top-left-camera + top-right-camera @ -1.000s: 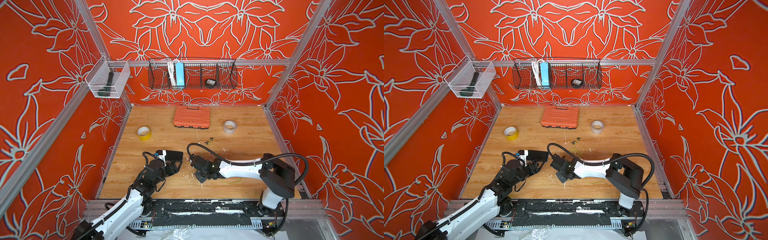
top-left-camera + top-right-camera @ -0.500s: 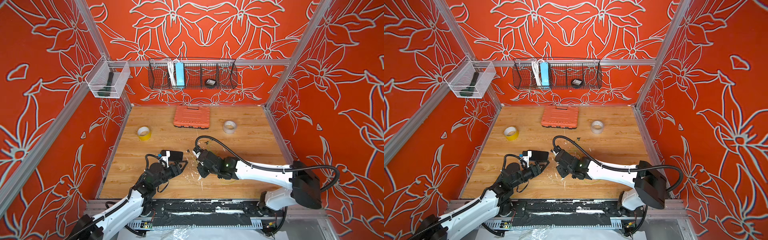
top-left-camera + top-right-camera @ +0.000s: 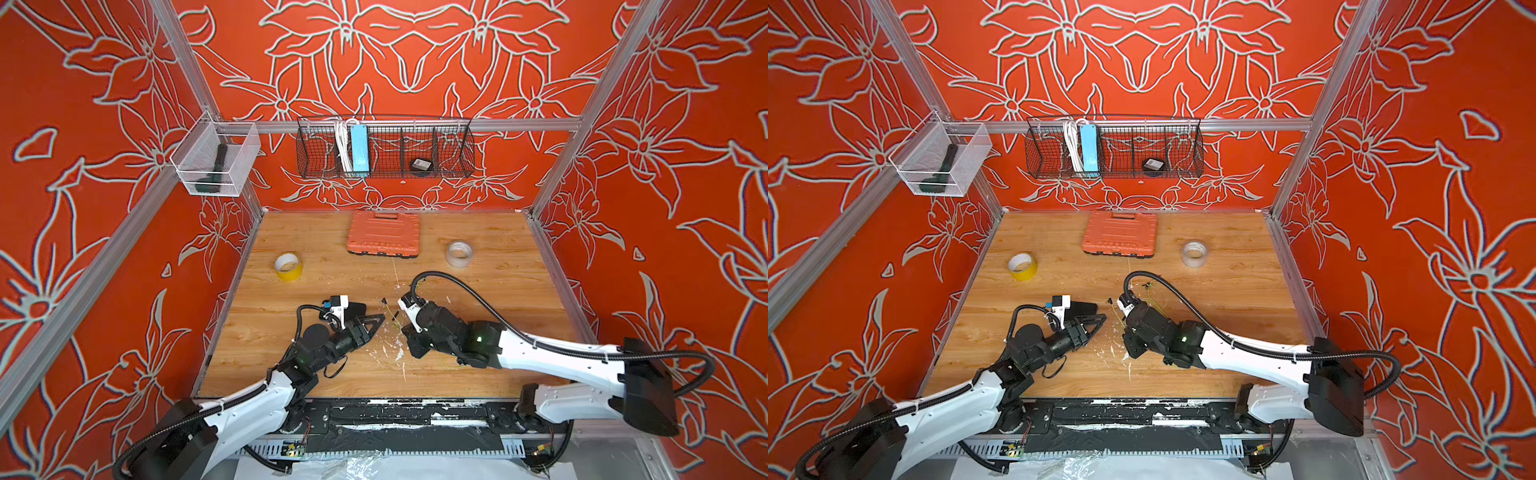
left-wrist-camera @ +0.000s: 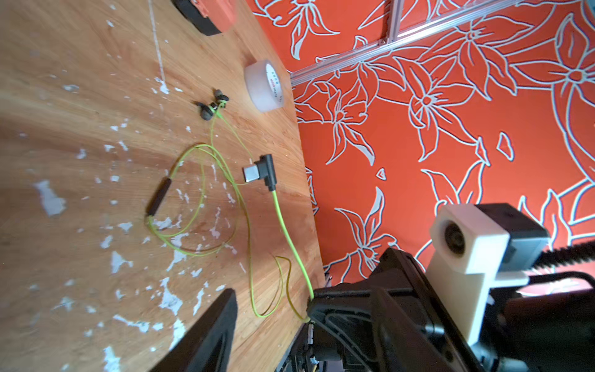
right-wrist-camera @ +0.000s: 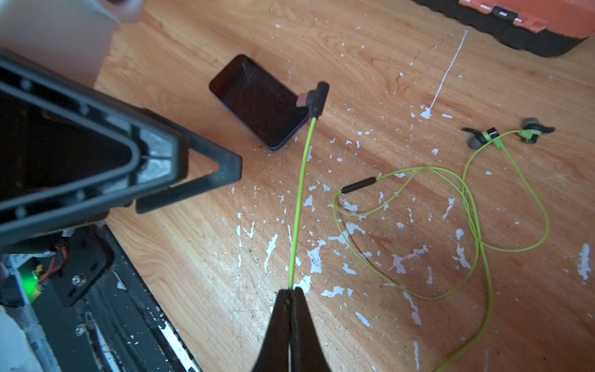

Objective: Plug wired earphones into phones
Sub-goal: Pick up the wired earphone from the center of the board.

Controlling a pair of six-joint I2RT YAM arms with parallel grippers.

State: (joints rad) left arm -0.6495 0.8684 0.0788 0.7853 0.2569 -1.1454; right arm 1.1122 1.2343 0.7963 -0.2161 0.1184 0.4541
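I should keep holding with my right gripper while the cable point(image 5: 301, 179) below the plug stands straight before my left gripper's open fingers point(image 5: 230, 168), until they close on the cable, and then let go.
The phone point(image 5: 257, 101) lies flat on the wooden table, screen up; in both top views it point(image 3: 356, 309) point(image 3: 1084, 308) is partly hidden behind my left wrist camera. The wired earphones' yellow-green cable point(image 5: 299, 199) is pinched in my shut right gripper point(image 5: 291, 291). Its dark angled plug point(image 5: 314, 96) point(image 4: 262, 170) hangs in the air just off the phone's right end. The earbuds point(image 5: 483, 137) point(image 4: 211, 104) and the loose loops lie on the table. My left gripper point(image 3: 376, 322) is open and empty, its tips pointing at the right gripper point(image 3: 394, 318).
An orange ribbed case point(image 3: 384, 235) sits at the back centre, a yellow tape roll point(image 3: 288, 266) at back left and a clear tape roll point(image 3: 459, 253) at back right. A wire basket point(image 3: 384, 145) and a clear bin point(image 3: 214, 160) hang on the walls.
My left gripper has shifted right, towards the right gripper. The right arm has lifted and now holds the plug end of the cable up beside the phone.
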